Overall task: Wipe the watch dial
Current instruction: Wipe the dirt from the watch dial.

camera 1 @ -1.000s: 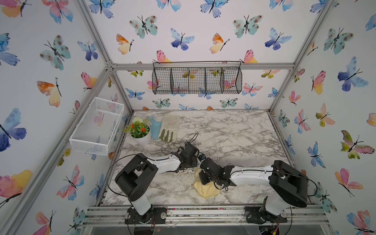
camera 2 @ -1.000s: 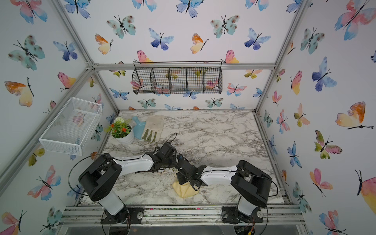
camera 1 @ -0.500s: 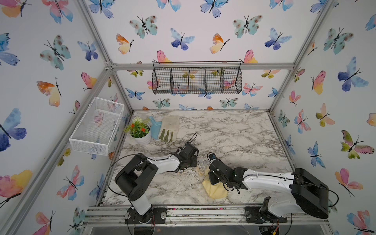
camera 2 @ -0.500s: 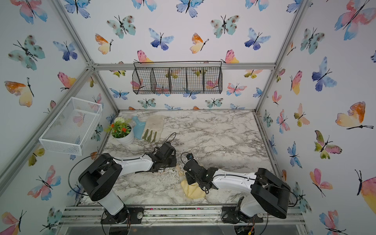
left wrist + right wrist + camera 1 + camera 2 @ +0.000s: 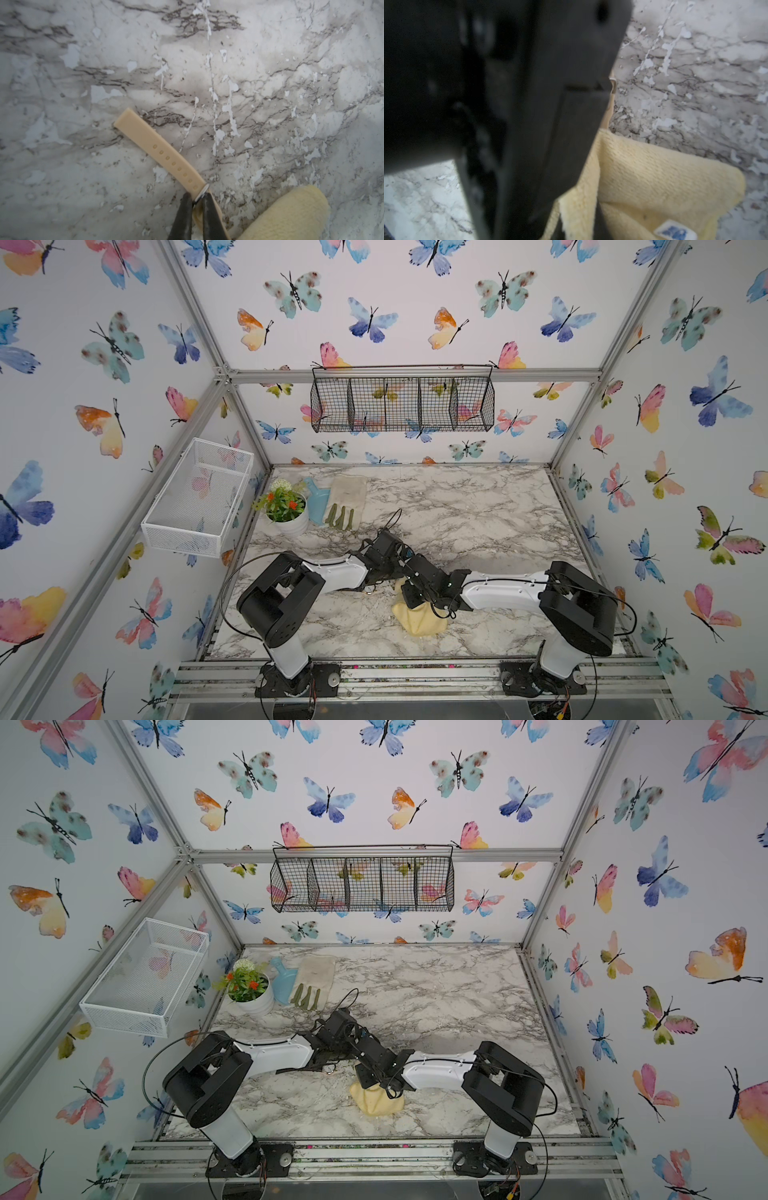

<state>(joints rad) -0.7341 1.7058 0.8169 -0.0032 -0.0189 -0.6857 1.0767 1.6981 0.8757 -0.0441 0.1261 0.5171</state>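
Observation:
The yellow cloth (image 5: 421, 621) extends over the beige watch strap (image 5: 609, 116) against my left gripper's black body. My right gripper should pull the cloth back, clear of the watch.
In the left wrist view the beige watch strap (image 5: 149, 141) lies flat on the marble table (image 5: 270, 62). My left gripper (image 5: 196, 197) is shut on the watch at the silver buckle (image 5: 204, 190) of its strap. The dial face itself is hidden. My right gripper (image 5: 578, 216) is shut on a fold of the yellow cloth (image 5: 664, 176), right beside the left gripper's black body (image 5: 508, 104). In both top views the two grippers meet at mid-front of the table, the left gripper (image 5: 386, 568) and the right gripper (image 5: 409, 591), with the cloth (image 5: 419, 620) (image 5: 376, 1102) bunched under the right one.
A white flower pot (image 5: 286, 512), a blue scoop (image 5: 318, 499) and a pair of gloves (image 5: 347, 502) sit at the back left. A white mesh basket (image 5: 199, 497) hangs on the left wall, a black wire basket (image 5: 401, 404) on the back wall.
My right gripper swung out to the right with the cloth, then came back left against the left gripper. The left gripper stayed nearly in place on the watch.

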